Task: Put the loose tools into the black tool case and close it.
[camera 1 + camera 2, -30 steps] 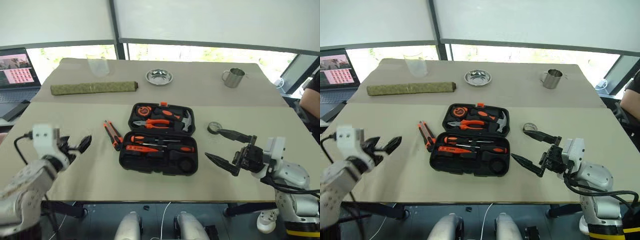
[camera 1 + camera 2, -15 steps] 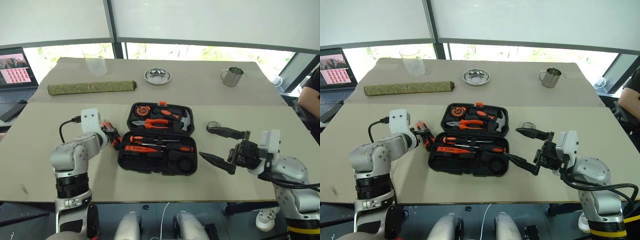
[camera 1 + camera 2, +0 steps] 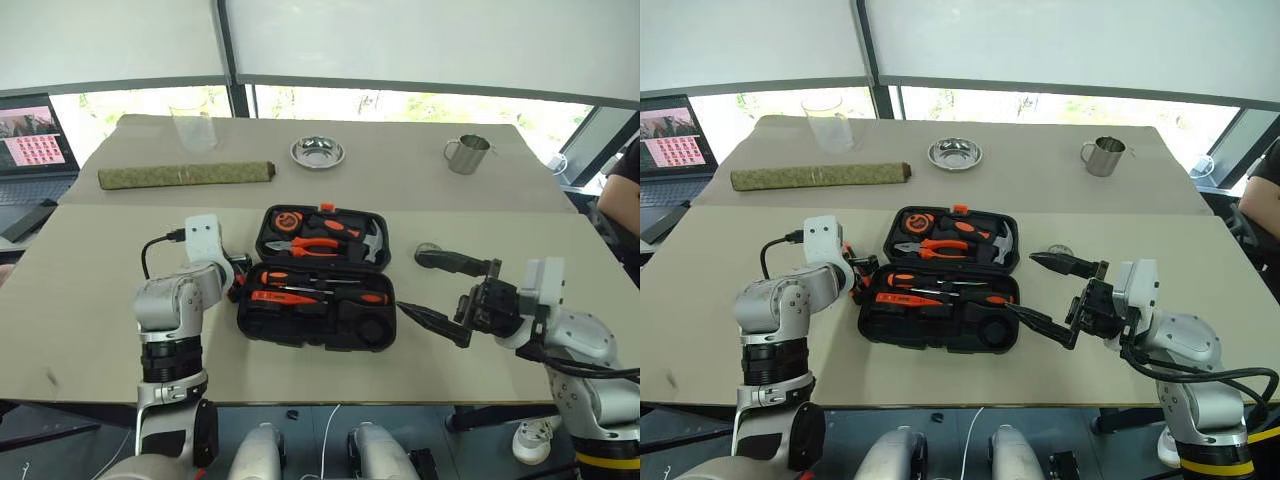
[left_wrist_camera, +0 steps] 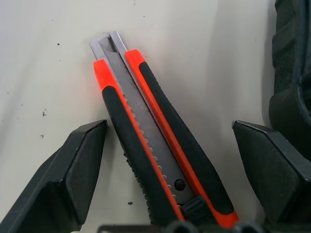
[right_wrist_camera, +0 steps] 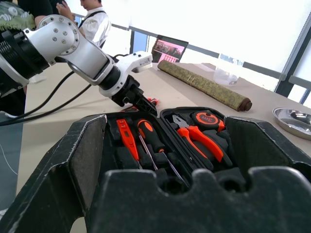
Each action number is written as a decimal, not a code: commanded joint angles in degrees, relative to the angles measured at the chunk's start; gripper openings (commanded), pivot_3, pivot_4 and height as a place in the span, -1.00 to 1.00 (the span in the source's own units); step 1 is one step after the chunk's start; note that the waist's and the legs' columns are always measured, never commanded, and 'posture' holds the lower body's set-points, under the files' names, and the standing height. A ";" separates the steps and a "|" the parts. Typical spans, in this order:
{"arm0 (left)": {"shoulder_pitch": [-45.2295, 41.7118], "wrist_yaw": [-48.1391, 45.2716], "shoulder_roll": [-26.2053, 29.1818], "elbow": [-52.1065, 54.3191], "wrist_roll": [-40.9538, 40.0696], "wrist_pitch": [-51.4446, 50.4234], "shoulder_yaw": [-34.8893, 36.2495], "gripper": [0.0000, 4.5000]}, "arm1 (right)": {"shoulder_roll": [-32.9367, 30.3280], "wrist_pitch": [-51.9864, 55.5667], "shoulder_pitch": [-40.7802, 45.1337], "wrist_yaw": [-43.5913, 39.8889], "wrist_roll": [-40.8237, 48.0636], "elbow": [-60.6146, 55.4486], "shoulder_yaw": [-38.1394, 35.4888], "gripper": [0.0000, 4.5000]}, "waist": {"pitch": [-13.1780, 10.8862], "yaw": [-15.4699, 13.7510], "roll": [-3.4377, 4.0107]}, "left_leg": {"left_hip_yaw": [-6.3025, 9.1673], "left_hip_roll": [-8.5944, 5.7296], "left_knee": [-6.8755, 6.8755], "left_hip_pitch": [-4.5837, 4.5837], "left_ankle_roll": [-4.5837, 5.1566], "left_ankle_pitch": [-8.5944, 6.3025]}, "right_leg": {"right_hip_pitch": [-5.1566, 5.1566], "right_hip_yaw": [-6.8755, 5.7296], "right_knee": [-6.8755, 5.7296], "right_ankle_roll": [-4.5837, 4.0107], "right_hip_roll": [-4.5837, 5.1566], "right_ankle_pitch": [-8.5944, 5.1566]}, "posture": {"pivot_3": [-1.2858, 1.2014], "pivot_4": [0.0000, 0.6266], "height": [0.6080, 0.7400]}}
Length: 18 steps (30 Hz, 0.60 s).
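Note:
My gripper will press the orange-black utility knife (image 4: pixel 160 136) down, and the knife will fit lengthwise into an empty slot (image 3: pixel 284 321) that shows beside the orange tester pen.
The black tool case (image 3: pixel 300 325) lies open at mid-table. Orange-black screwdrivers (image 3: pixel 288 277) and an orange tester pen (image 3: pixel 272 296) rest in its near half. Pliers (image 3: pixel 312 246) and a hammer sit in the far half. An orange-black utility knife (image 4: pixel 155 150) lies flat on the table by the case's left edge. My left gripper (image 3: pixel 233 281) is open, low over the knife, one finger on each side. To the case's right, my right gripper (image 3: pixel 411 283) hovers open and holds nothing. Its upper finger partly covers the black tape roll (image 3: pixel 427 250).
A rolled green mat (image 3: pixel 187 175), a clear cup (image 3: pixel 194 130), a steel bowl (image 3: pixel 318 152) and a metal mug (image 3: pixel 467 154) stand on the far side of the table. A laptop (image 3: pixel 35 135) is at the left, a person's arm (image 3: pixel 622 190) at the right edge.
My left arm has swung in from the table's left edge and dropped, so its open fingers now straddle the knife. The right gripper has shifted slightly left.

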State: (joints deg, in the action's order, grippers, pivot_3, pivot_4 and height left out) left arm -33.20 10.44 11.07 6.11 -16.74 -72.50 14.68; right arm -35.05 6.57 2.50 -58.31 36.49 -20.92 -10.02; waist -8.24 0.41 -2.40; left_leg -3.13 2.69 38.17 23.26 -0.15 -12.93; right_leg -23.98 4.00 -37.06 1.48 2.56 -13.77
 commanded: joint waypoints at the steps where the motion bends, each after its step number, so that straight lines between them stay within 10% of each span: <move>1: 1.72 -1.01 -0.54 -2.50 0.96 -1.17 0.34 0.66 | 0.18 1.06 1.78 1.04 1.73 -2.77 -0.15 1.00 | 0.00 0.06 0.00 | 0.00 0.00 0.00 0.00 0.00 0.00 | 0.00 0.00 0.00 0.00 0.00 0.00 | 0.03 -0.52 1.00; 8: 4.63 -3.08 2.49 0.05 1.91 -1.02 2.93 -0.28 | -0.16 2.19 3.04 0.32 2.28 -2.37 0.45 1.00 | 0.06 0.28 0.09 | 0.00 0.00 0.00 -0.04 0.00 0.00 | 0.03 0.00 0.00 0.01 0.00 0.00 | 0.03 -0.52 1.00; 18: 10.67 -27.40 17.71 1.88 -7.06 14.20 9.53 -0.30 | -0.64 5.05 5.34 1.87 4.52 -6.60 -0.27 1.00 | 0.03 2.15 0.13 | 0.02 0.12 -0.35 -0.21 0.00 0.00 | -0.12 0.08 -0.07 -0.12 -0.19 -0.03 | 0.03 -0.52 1.00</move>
State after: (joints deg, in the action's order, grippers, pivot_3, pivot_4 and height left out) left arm -21.65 -9.02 25.59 6.97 -20.38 -62.98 22.92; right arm -35.29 10.73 6.25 -57.82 39.16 -23.77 -9.37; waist -8.21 2.56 -2.27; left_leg -3.10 2.81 37.83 23.11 -0.17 -12.92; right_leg -24.15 4.07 -37.14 1.36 2.38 -13.79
